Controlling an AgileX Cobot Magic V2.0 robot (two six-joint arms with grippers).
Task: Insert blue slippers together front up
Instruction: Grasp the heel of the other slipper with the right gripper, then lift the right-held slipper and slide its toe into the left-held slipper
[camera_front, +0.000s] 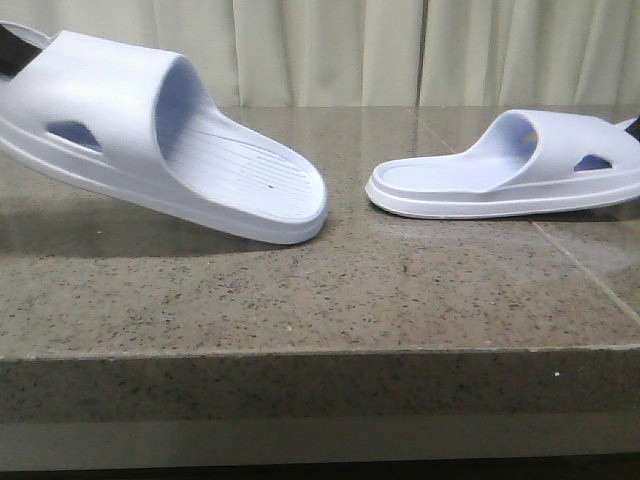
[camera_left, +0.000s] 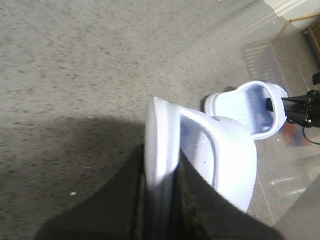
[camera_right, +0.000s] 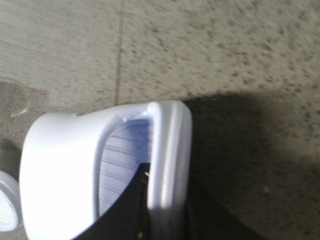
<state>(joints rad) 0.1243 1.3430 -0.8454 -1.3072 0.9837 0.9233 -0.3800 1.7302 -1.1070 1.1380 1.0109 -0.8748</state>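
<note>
My left gripper's slipper slants open end (camera_front: 290, 205) down, so I should lay it flat and my right gripper should bring its slipper over it under the strap (camera_front: 182, 122).
Two pale blue slippers show in the front view. The left slipper (camera_front: 150, 140) hangs above the stone table (camera_front: 320, 290), tilted with its open end down toward the middle. My left gripper (camera_left: 160, 186) is shut on its sole edge (camera_left: 159, 145), with only a dark bit of that gripper (camera_front: 12, 48) showing at the frame's far left. The right slipper (camera_front: 510, 170) lies level, low over the table, its open end facing the other. My right gripper (camera_right: 167, 200) is shut on the sole rim of that slipper (camera_right: 65, 165). A gap separates the two slippers.
The table's front edge (camera_front: 320, 350) runs across the front view, and pale curtains (camera_front: 330, 50) hang behind. A seam in the stone (camera_front: 580, 265) runs under the right slipper. In the left wrist view, the right slipper (camera_left: 250, 107) and the right arm (camera_left: 300, 106) lie ahead.
</note>
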